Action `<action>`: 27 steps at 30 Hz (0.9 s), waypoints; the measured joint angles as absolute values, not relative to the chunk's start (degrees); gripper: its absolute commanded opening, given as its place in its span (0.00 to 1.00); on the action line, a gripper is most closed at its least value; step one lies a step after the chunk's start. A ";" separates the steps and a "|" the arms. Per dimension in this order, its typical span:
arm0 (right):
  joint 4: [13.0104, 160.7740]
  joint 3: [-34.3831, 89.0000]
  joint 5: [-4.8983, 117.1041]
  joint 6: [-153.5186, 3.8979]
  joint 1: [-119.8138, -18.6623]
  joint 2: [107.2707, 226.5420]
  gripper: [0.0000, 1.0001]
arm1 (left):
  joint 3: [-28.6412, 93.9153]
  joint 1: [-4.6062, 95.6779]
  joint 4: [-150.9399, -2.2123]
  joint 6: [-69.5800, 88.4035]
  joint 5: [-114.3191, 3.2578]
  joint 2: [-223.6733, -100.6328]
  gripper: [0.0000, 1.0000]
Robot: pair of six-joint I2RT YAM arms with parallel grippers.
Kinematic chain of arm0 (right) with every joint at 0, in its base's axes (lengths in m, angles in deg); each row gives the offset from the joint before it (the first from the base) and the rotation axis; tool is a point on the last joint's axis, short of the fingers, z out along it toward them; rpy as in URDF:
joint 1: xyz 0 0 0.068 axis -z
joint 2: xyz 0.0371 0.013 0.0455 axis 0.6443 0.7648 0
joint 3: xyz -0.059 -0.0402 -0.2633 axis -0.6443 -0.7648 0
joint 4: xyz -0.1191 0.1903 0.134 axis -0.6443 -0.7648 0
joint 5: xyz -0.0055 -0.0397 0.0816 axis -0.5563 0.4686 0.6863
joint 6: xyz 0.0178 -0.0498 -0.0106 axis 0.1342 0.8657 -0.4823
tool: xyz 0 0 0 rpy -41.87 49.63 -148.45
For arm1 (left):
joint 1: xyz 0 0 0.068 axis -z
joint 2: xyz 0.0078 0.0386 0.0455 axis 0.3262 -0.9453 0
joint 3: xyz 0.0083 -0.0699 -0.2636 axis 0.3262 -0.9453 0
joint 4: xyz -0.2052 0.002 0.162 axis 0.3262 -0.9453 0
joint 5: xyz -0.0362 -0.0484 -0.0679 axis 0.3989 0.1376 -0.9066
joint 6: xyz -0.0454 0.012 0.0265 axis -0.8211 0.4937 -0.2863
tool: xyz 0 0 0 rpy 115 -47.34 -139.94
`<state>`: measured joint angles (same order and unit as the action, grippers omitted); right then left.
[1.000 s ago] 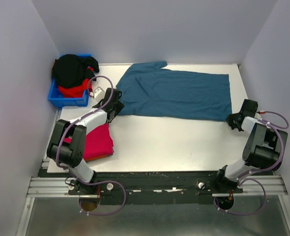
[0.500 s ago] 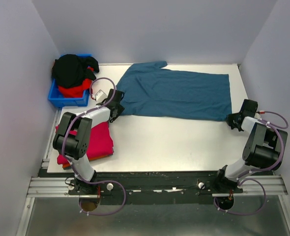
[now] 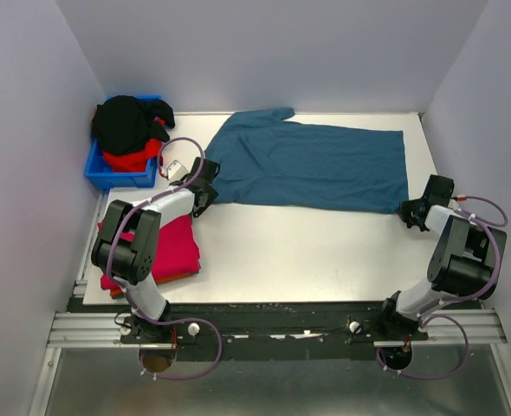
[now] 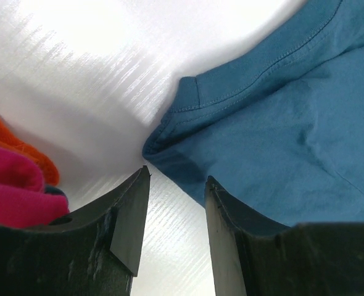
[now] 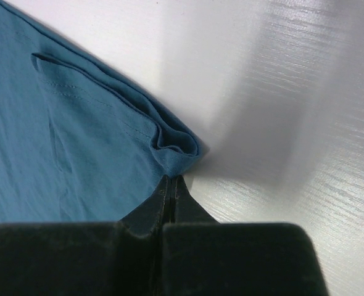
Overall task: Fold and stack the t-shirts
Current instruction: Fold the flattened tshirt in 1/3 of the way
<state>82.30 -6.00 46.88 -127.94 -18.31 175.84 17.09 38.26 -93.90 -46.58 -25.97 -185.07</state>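
Observation:
My left gripper is barely reaching the teal-blue t-shirt's near corner (image 4: 154,152) with its fingers, so it should move farther over that corner (image 4: 181,159) and pinch it before I lift.
A large teal-blue t-shirt (image 3: 312,165) lies spread flat across the back of the table. My left gripper (image 3: 205,192) is at its near left corner. In the left wrist view this gripper (image 4: 177,174) is open, its jaws either side of the shirt's hem corner (image 4: 169,139), with bare table between them. My right gripper (image 3: 409,211) is at the shirt's near right corner. In the right wrist view it (image 5: 173,179) is shut, with the bunched corner (image 5: 176,145) pinched at its tips. A folded crimson-pink shirt (image 3: 173,247) lies on an orange one (image 4: 21,145) at front left.
A small blue bin (image 3: 117,176) at the back left holds black (image 3: 126,121) and red (image 3: 130,159) shirts. Grey walls close in the table on three sides. The white table (image 3: 307,251) shows bare in front of the teal shirt.
My left arm has swung its elbow in, and its gripper has shifted slightly toward the teal shirt's corner. The right arm and the shirt have not moved.

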 measured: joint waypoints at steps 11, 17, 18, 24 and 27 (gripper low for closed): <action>82.30 -5.96 47.21 -127.94 -18.31 176.04 0.01 | 17.09 38.28 -94.89 -47.56 -24.92 -185.53 0.49; 82.30 -5.96 47.53 -127.94 -18.24 176.15 0.01 | 16.67 38.28 -91.50 -47.78 -24.72 -186.62 0.24; 82.30 -5.96 47.75 -127.94 -18.22 176.17 0.01 | 15.60 38.28 -89.55 -47.56 -24.66 -186.43 0.24; 82.30 -5.96 49.30 -127.89 -17.50 176.15 0.01 | 8.24 36.58 -78.32 -45.29 -24.18 -183.91 0.00; 82.30 -5.96 49.63 -127.44 -17.50 176.08 0.01 | 9.79 35.55 -78.56 -43.89 -23.89 -183.69 0.00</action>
<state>82.30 -5.96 49.63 -127.44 -17.50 176.08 9.79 35.55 -78.56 -43.89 -23.89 -183.69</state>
